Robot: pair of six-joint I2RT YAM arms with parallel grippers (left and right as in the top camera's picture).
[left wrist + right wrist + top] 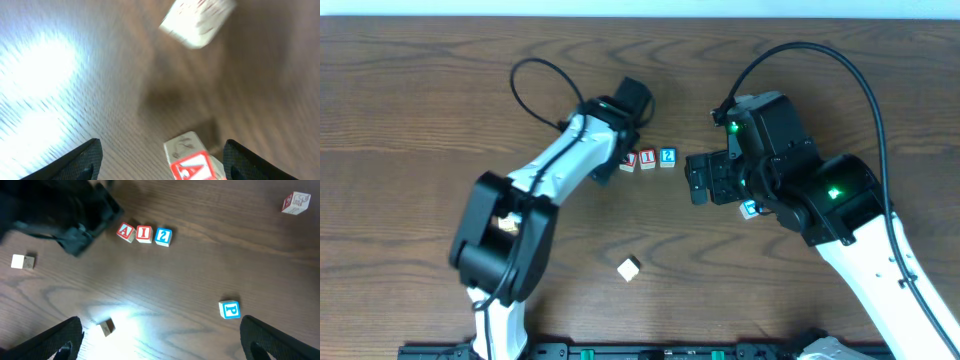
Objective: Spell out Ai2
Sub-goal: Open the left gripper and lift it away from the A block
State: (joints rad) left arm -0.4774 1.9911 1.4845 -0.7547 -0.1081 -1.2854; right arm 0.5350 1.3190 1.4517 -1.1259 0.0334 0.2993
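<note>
The A block (pixel 628 161) sits at a slant next to the I block, so the robot's left gripper should push the A block straight while the right gripper presses on the 2 block's far side (pixel 675 157).
Three letter blocks stand in a row on the wooden table: a red A (pixel 629 159), a red I (pixel 647 158) and a blue 2 (pixel 667 156). They also show in the right wrist view as A (pixel 126 232), I (pixel 144 234) and 2 (pixel 163 236). My left gripper (pixel 616 162) is at the row's left end, open (pixel 160 152), with the A block (pixel 192 161) between its fingers, nearer the right finger and not pinched. My right gripper (pixel 704 180) hovers right of the row, open and empty (pixel 160 347).
A blue P block (pixel 750 208) (pixel 230 309) lies under the right arm. A pale block (pixel 629 267) lies near the front. Another block (pixel 505 222) sits by the left arm. More loose blocks show in the right wrist view (pixel 296 202) (pixel 106 327).
</note>
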